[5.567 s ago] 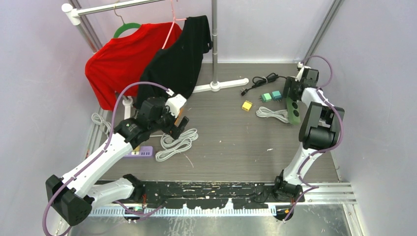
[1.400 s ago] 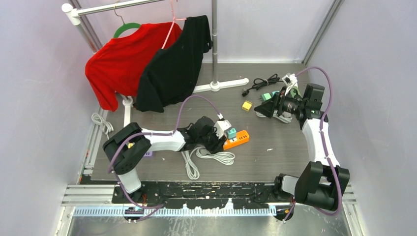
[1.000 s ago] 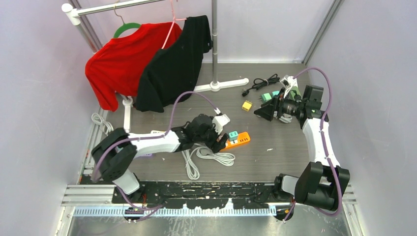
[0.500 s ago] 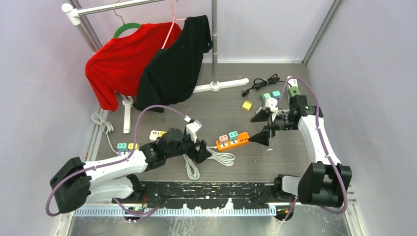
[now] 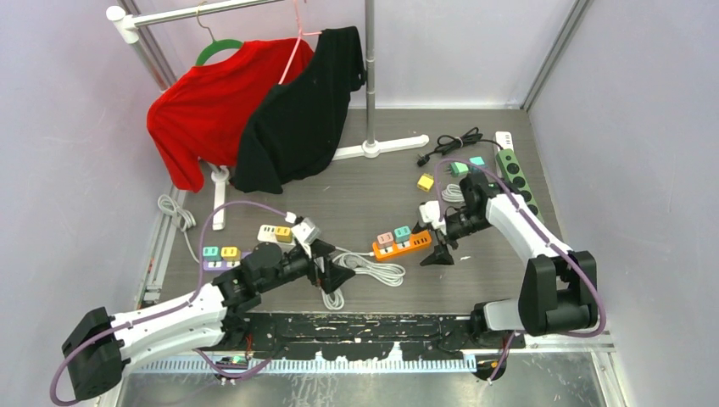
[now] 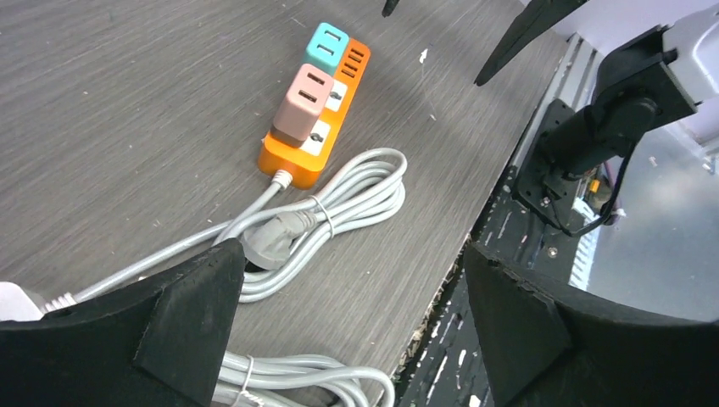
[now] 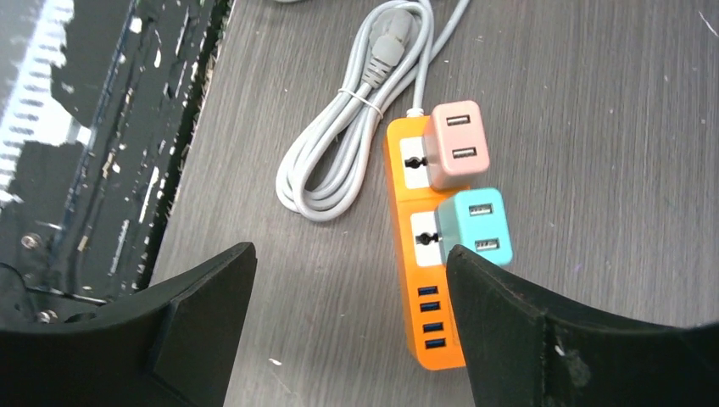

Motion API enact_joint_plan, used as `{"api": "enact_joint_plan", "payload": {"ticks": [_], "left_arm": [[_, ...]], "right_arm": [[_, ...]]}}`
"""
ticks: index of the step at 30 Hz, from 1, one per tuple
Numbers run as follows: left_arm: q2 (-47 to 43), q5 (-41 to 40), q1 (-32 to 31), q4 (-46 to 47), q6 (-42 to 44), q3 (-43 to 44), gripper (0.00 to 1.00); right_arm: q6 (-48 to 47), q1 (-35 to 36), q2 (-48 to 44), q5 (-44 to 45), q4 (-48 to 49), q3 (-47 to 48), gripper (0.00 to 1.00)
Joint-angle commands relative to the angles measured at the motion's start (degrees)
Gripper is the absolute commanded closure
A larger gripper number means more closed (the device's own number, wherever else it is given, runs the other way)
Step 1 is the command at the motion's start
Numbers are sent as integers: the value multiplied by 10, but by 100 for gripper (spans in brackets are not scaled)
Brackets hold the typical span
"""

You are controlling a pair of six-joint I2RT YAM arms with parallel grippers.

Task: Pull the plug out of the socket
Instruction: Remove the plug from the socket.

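Note:
The left gripper should clamp the strip's cable end [image 5: 379, 253] before the right gripper pulls the teal plug, because the orange strip [image 5: 410, 244] is loose under the teal plug.
The orange socket strip [image 5: 413, 245] lies flat mid-table with a pink plug [image 5: 385, 239] and a teal plug [image 5: 402, 231] standing in it. My left gripper [image 5: 333, 273] is open over the strip's coiled grey cable [image 5: 370, 271], a little to the left of the strip and holding nothing. In the left wrist view the strip [image 6: 315, 146], pink plug [image 6: 300, 103] and teal plug [image 6: 327, 47] lie ahead of the open gripper [image 6: 353, 252]. My right gripper [image 5: 434, 248] hangs open at the strip's right end. In the right wrist view the strip [image 7: 421, 318] runs along the gripper's [image 7: 349, 254] right finger, with the teal plug [image 7: 475, 225] and pink plug [image 7: 458, 144] beyond.
A green strip [image 5: 514, 172], black cord [image 5: 449, 140], yellow cube [image 5: 425, 181] and loose plugs lie at back right. A white strip [image 5: 275, 231] and purple strip [image 5: 217, 255] lie left. The clothes rack with a red shirt [image 5: 208, 110] and black shirt [image 5: 301, 110] stands behind. The black rail [image 5: 373, 326] borders the near edge.
My left gripper has let go of the orange strip, opened and drawn back to the near left. My right gripper came over from the back right to the strip's right end.

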Motion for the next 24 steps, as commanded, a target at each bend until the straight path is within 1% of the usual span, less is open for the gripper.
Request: {"api": "enact_joint_plan", "payload": {"ticks": [1, 4, 7, 11, 14, 17, 20, 24], "left_arm": [[36, 6, -3, 69, 85, 12, 0], [75, 23, -4, 117, 158, 20, 0], [117, 52, -3, 166, 217, 33, 0], [187, 54, -2, 208, 259, 58, 1], [251, 66, -2, 217, 266, 88, 0], [309, 80, 0, 234, 261, 105, 5], [342, 82, 3, 251, 253, 107, 8], [372, 102, 8, 267, 248, 118, 9]], "right_arm": [[14, 46, 1, 44, 68, 10, 15], [67, 60, 6, 51, 110, 20, 19], [99, 70, 13, 75, 141, 26, 19], [147, 91, 34, 101, 200, 28, 20], [160, 112, 64, 119, 205, 46, 23], [172, 120, 89, 144, 207, 60, 26], [176, 122, 94, 151, 215, 55, 29], [176, 138, 100, 164, 227, 46, 34]]}}
